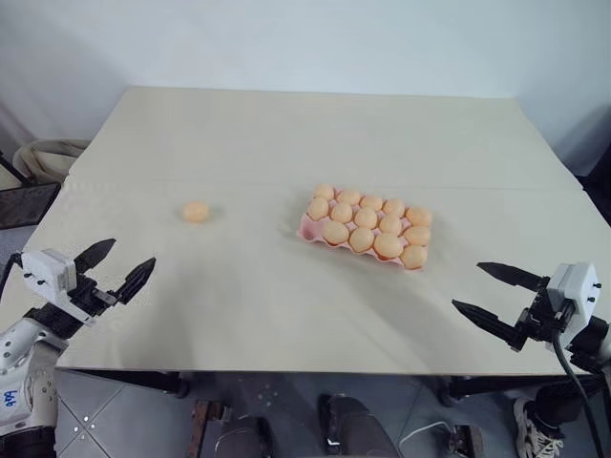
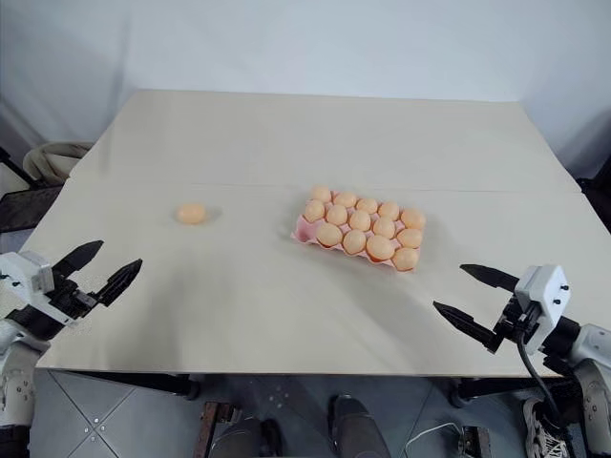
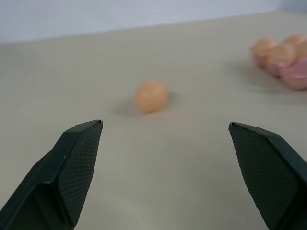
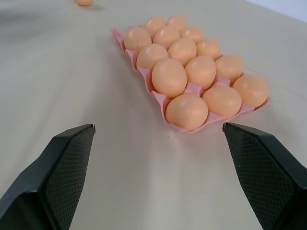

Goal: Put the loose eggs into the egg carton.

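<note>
My left gripper should keep reaching until its open fingers straddle the loose egg, then close, as the egg is clear of the egg carton and in line with them.
One loose egg lies on the beige table, left of centre; the left wrist view has it ahead of the fingers. The pink egg carton sits right of centre with several pale-orange eggs in its cups, one cup at its near left corner bare. My left gripper hovers open and empty at the table's near left edge, well short of the loose egg. My right gripper stands open and empty near the front right edge, pointing toward the carton.
The table has a seam across its middle. A dark object and pale bundle sit off its left side. The table's front edge runs just beneath both grippers.
</note>
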Robot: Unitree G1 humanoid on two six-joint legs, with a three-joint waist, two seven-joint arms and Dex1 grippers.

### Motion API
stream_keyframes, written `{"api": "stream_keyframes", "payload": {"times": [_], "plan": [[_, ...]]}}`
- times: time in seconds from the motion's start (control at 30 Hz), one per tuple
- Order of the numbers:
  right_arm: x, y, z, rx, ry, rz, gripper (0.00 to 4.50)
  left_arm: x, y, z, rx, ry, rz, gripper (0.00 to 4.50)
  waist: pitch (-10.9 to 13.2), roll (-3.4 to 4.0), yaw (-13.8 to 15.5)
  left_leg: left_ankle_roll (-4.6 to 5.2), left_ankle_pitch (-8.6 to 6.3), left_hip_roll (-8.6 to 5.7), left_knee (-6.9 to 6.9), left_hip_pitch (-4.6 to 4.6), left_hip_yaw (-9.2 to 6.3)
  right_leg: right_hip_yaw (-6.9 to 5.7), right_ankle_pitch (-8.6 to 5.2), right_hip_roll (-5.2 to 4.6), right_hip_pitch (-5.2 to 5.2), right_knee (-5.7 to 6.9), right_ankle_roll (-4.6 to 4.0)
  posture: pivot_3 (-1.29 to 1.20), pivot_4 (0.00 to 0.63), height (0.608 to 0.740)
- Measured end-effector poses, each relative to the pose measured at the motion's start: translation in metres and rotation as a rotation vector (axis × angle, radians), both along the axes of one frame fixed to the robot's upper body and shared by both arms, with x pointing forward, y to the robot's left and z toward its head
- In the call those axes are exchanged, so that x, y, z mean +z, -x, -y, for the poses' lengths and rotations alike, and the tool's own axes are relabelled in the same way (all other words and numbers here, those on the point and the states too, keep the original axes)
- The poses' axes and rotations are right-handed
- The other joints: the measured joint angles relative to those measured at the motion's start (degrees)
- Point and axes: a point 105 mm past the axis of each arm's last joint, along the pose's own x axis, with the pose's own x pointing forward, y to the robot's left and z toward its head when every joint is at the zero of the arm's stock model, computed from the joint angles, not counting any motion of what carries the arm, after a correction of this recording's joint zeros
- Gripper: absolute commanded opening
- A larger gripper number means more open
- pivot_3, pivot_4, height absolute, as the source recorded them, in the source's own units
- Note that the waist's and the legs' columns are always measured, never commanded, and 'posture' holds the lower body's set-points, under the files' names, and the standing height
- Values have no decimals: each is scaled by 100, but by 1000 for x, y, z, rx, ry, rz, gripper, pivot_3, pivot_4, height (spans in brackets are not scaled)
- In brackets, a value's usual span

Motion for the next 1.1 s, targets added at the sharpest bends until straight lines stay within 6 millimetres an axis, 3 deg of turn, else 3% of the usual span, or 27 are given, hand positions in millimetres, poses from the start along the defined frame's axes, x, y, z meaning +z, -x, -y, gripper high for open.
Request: {"api": "stream_keyframes", "payload": {"times": [0.2,0.33,0.6,0.93,1.1], "plan": [[3,-8,-2,0,-4,16,4465,-2,-29,6,99,14,-56,4500,0,-1,54,-5,1,0,-1,-1,0,-5,15,3,-2,2,26,0,150,740],[7,-15,-11,16,-1,33,4465,10,-63,25,54,-10,-38,4500,0,-1,139,-8,5,-5,1,-1,0,-4,15,2,-2,3,25,0,150,740],[8,-16,-18,10,11,47,4465,10,-103,38,-3,-50,-65,4500,0,-1,162,-13,24,4,-2,-7,7,-7,19,13,-6,-3,37,0,150,740],[10,-16,-22,-1,16,59,4465,-13,-130,55,-64,-64,-148,4500,0,-3,177,-8,24,-1,4,-7,11,-5,21,13,-6,-1,40,0,150,740],[7,-17,-24,1,12,39,4465,-11,-139,63,-79,-60,-147,4500,2,-5,177,-8,24,0,3,-8,11,-6,21,15,-8,-1,41,0,150,740]]}}
